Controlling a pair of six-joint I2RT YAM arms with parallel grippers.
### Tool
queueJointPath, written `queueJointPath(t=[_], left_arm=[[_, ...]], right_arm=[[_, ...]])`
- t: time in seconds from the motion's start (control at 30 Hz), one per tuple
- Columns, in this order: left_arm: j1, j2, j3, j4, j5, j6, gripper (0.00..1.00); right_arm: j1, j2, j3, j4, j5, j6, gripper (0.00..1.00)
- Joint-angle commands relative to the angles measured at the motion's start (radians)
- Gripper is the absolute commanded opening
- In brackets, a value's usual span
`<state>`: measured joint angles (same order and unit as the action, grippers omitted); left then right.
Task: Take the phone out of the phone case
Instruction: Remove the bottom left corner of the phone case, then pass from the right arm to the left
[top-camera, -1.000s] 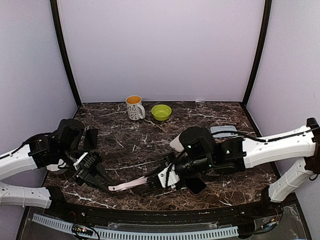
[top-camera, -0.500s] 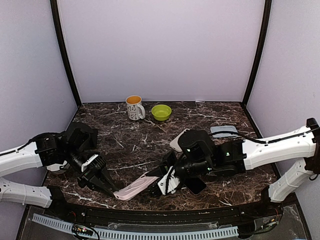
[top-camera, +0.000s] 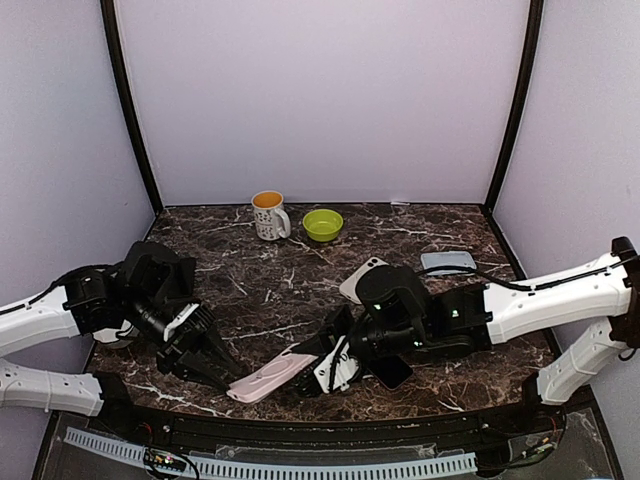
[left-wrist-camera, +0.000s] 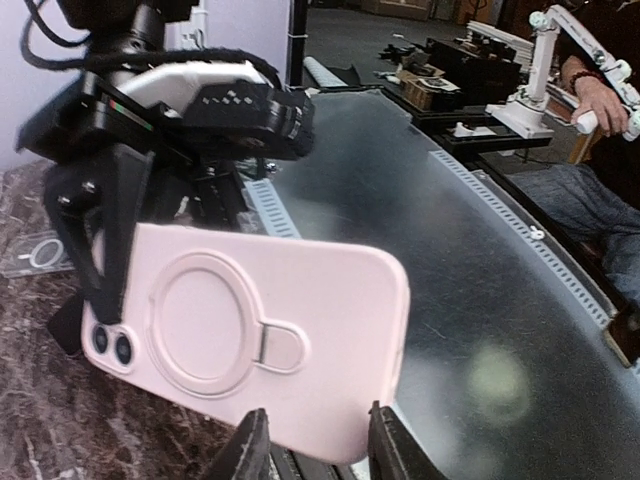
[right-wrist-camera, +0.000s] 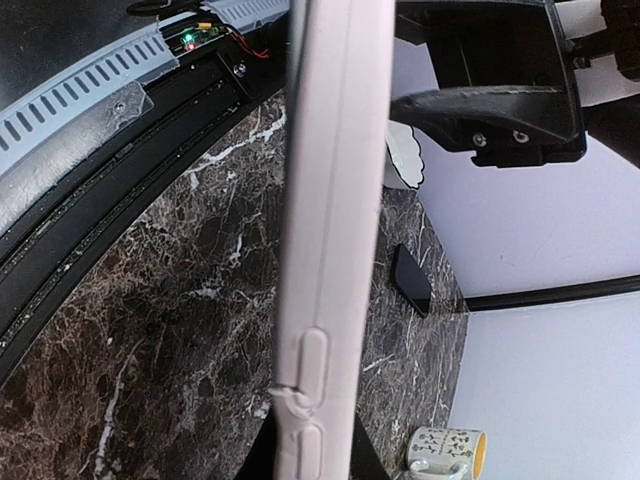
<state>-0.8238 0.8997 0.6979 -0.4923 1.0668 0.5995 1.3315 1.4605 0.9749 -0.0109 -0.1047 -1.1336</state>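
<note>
The phone case's back (left-wrist-camera: 270, 330) faces the robot's left gripper, so next the right gripper turns the phone case's loose end (left-wrist-camera: 388, 355) edge-on before the left gripper pulls the phone.
The pink phone case (top-camera: 270, 374) hangs low over the table's front edge between my two grippers, its back with the ring stand turned up. Two phone camera lenses (left-wrist-camera: 110, 346) show through its cutout; the rest of the phone is hidden inside. My right gripper (top-camera: 320, 364) is shut on the case's right end, and its wrist view shows the case (right-wrist-camera: 325, 230) edge-on with the side buttons. My left gripper (top-camera: 230, 378) is open, its fingertips (left-wrist-camera: 252, 448) standing apart on either side of the case's lower corner (left-wrist-camera: 330, 430).
A patterned mug (top-camera: 268, 214) and a green bowl (top-camera: 322, 224) stand at the back. A light phone (top-camera: 360, 277), a grey-blue case (top-camera: 447, 262) and a black phone (top-camera: 390, 372) lie by the right arm. The table's front rail (top-camera: 270, 465) runs just below the grippers.
The case has turned from edge-on to lying flat with its back up. My left gripper's jaws have widened and its arm has shifted slightly right. The right gripper stays shut.
</note>
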Motion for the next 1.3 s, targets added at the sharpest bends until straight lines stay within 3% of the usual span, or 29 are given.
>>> queueJointPath(t=[0.0, 0.3, 0.5, 0.83, 1.27], left_arm=[[0.002, -0.090, -0.019, 0.134, -0.117, -0.067, 0.40], [0.002, -0.243, -0.027, 0.164, -0.393, -0.141, 0.44], [0.002, -0.323, -0.076, 0.206, -0.424, -0.185, 0.44], [0.002, -0.312, -0.134, 0.338, -0.371, -0.221, 0.43], [-0.004, -0.261, -0.169, 0.484, -0.211, -0.277, 0.38]], right_arm=[[0.031, -0.030, -0.036, 0.156, -0.018, 0.079, 0.00], [0.004, -0.095, -0.192, 0.335, 0.041, 0.274, 0.00], [-0.011, -0.124, -0.238, 0.395, 0.101, 0.398, 0.00], [-0.028, -0.129, -0.262, 0.493, 0.168, 0.634, 0.00], [-0.028, -0.130, -0.246, 0.474, 0.131, 0.684, 0.00]])
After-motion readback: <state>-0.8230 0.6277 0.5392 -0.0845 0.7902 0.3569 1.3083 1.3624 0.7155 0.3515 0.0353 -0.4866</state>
